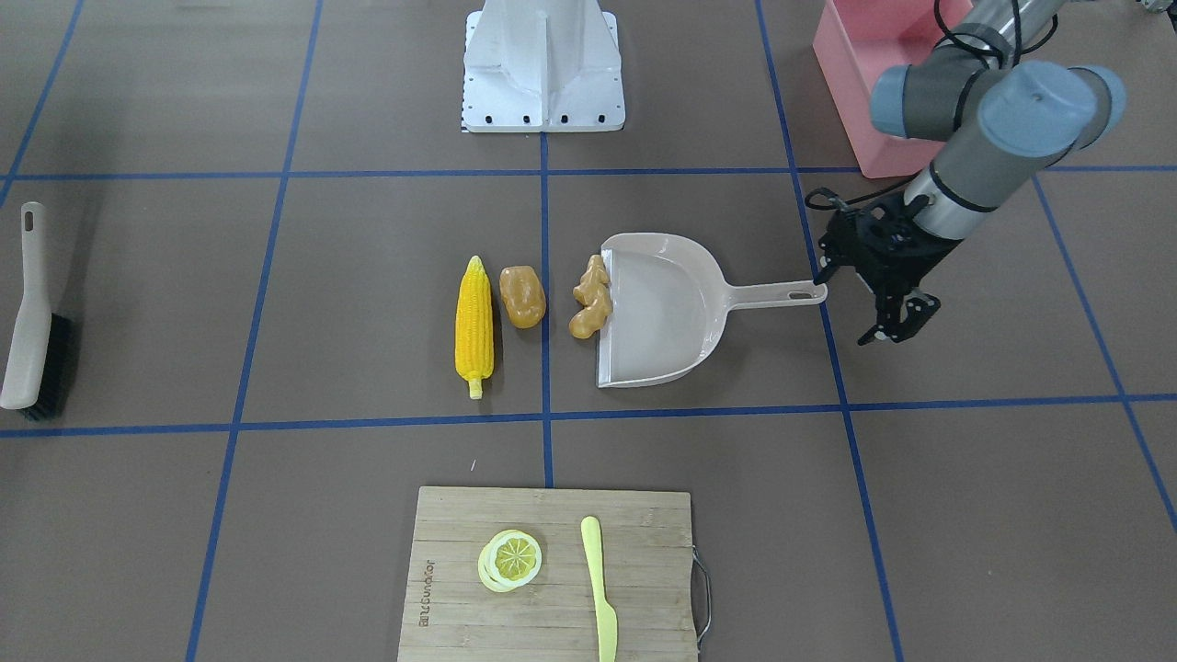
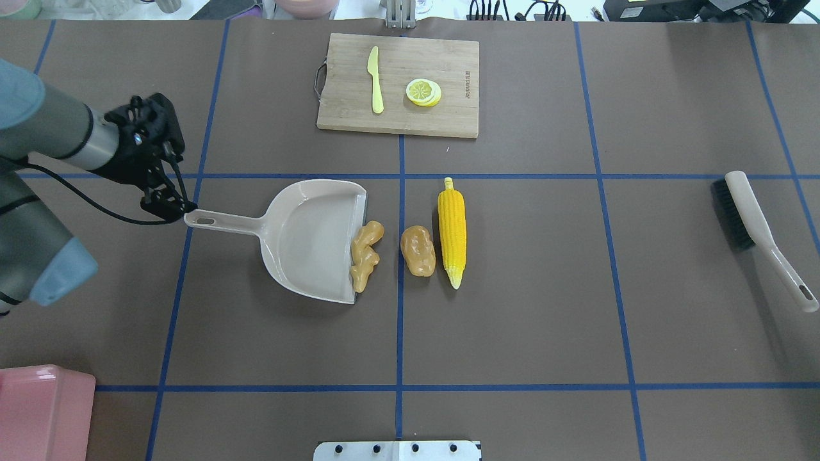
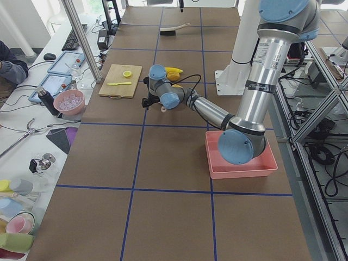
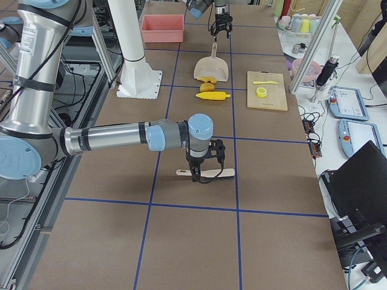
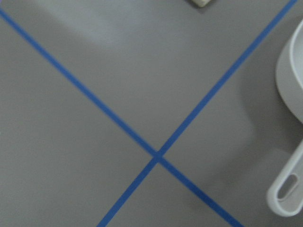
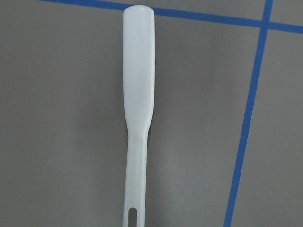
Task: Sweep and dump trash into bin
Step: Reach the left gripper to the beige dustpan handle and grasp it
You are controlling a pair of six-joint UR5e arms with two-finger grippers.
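My right gripper should go on down to the brush handle, which runs straight toward it and is clear on both sides, until my fingers are on either side of the handle (image 1: 34,252) and can close.
The corn cob (image 1: 474,326), potato (image 1: 522,296) and ginger root (image 1: 590,297) lie in a row at mid table. The ginger touches the open lip of the beige dustpan (image 1: 657,313). My left gripper (image 1: 878,324) hovers just past the end of the dustpan handle (image 1: 782,294), apart from it, and looks open and empty; it also shows in the overhead view (image 2: 168,205). The pink bin (image 2: 38,410) stands at the near left corner. My right gripper (image 4: 202,172) shows in the right side view, over the brush (image 4: 205,173); it is open and empty.
A grey-handled brush (image 2: 756,234) lies at the far right of the table. A wooden cutting board (image 2: 398,83) at the far edge carries lemon slices (image 2: 423,92) and a yellow plastic knife (image 2: 375,80). The robot base (image 1: 544,64) stands centrally.
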